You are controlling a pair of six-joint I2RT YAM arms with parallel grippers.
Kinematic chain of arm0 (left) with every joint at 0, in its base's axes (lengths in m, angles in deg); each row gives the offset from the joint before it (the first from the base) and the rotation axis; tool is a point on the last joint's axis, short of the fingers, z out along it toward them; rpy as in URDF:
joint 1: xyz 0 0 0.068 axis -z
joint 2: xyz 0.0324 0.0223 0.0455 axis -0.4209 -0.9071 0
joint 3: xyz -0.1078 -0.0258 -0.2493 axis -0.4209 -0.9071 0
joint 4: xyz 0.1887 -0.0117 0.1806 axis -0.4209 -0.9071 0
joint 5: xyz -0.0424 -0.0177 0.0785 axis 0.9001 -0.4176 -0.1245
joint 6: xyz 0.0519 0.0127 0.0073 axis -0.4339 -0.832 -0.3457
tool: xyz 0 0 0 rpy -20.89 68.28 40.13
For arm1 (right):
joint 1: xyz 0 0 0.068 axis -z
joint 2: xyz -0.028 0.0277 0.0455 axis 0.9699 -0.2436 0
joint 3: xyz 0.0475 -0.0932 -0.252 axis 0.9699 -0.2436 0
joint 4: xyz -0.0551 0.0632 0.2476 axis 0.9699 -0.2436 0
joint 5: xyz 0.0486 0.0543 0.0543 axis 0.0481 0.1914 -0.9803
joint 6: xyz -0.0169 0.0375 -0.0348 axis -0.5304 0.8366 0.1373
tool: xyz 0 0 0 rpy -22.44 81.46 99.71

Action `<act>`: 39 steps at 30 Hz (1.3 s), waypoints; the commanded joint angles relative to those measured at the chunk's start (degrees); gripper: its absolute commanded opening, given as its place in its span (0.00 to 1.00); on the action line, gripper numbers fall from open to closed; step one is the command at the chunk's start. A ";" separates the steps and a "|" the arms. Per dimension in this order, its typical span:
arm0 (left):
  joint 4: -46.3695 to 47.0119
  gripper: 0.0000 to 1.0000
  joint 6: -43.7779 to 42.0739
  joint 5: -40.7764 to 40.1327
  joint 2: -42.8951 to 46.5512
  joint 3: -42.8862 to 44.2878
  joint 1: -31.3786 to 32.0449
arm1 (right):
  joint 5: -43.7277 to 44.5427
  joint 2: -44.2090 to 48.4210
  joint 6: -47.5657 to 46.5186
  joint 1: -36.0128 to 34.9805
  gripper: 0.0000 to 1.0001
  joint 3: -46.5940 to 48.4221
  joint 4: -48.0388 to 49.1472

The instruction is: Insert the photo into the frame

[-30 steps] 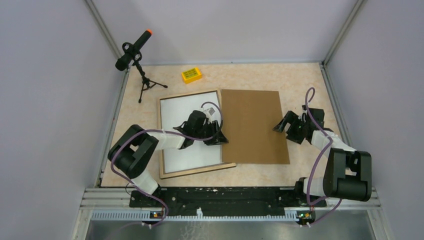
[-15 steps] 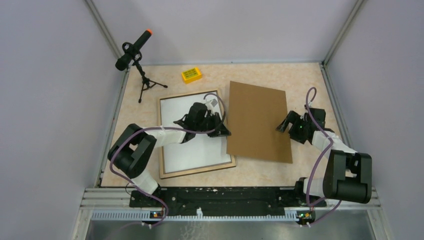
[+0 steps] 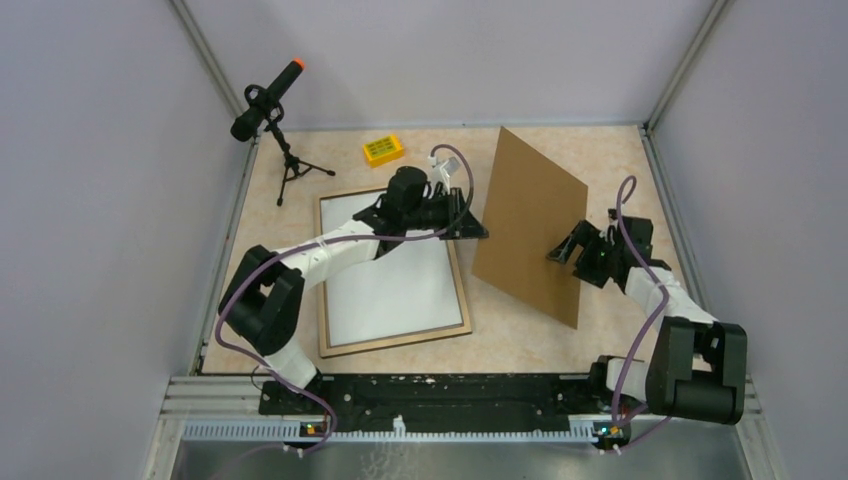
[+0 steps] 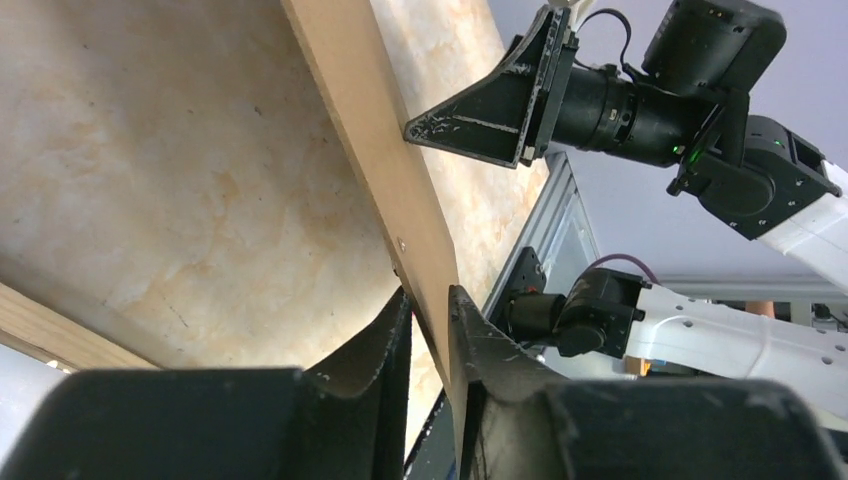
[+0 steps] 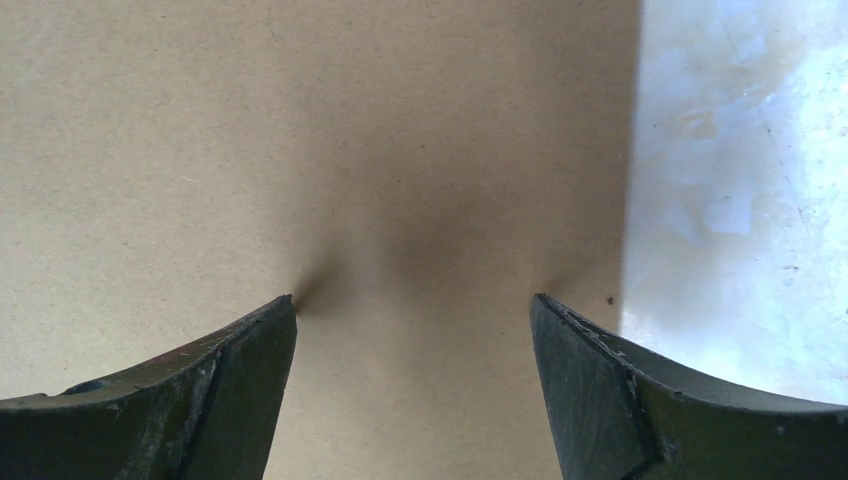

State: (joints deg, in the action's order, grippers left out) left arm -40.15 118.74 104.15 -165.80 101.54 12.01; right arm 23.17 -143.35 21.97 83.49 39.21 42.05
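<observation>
The backing sheet's plain side (image 3: 527,215) points up, so my left gripper should regrip the sheet's edge (image 3: 492,187) and turn the sheet over with my right gripper before framing.
The frame (image 3: 395,342) lies flat on the table's left half, light wood side up. The photo (image 3: 385,285) lies inside it, white back up. My left gripper (image 3: 478,230) is shut on the left edge of the brown hardboard backing sheet (image 3: 530,215) and holds it raised, steeply tilted, right of the frame. In the left wrist view the jaws (image 4: 428,300) pinch the sheet's edge (image 4: 370,120). My right gripper (image 3: 565,250) is open, its fingertips against the sheet's lower right part. In the right wrist view both open fingers (image 5: 412,300) face the sheet (image 5: 350,130).
A microphone on a small tripod (image 3: 268,100) stands at the far left corner. A yellow box (image 3: 383,150) lies behind the frame. Grey walls close in the marbled table (image 3: 610,170) on three sides. A strip of the frame's wood (image 4: 40,320) shows in the left wrist view.
My left gripper has moved up and away with the sheet's left edge, so the sheet went from flat to steeply tilted and off the frame. My right gripper stayed at its right side.
</observation>
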 commanded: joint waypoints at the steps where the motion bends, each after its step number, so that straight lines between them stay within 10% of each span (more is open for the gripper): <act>1: -7.36 0.28 -5.71 -0.19 0.02 6.67 2.38 | -3.60 1.88 2.37 -0.92 0.85 -0.58 0.03; 16: -5.18 0.36 -0.36 2.19 -3.07 6.43 4.33 | -2.90 2.22 5.48 -2.14 0.84 -3.15 2.59; 22: -4.00 0.15 2.05 1.32 -5.49 5.22 4.27 | -2.94 2.22 5.15 -2.15 0.84 -3.30 2.71; 25: -9.22 0.00 -2.02 -2.18 -4.82 7.37 4.23 | -0.88 2.95 4.02 -2.23 0.84 -1.71 -0.08; 39: -38.00 0.00 -25.71 -21.59 1.96 28.98 6.12 | 3.43 5.55 2.37 -4.52 0.99 18.89 -18.64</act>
State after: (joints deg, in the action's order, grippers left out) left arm -72.63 105.54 93.03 -168.38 123.49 17.04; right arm 25.35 -141.68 23.68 79.78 50.27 28.55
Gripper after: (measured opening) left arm 0.015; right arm 0.987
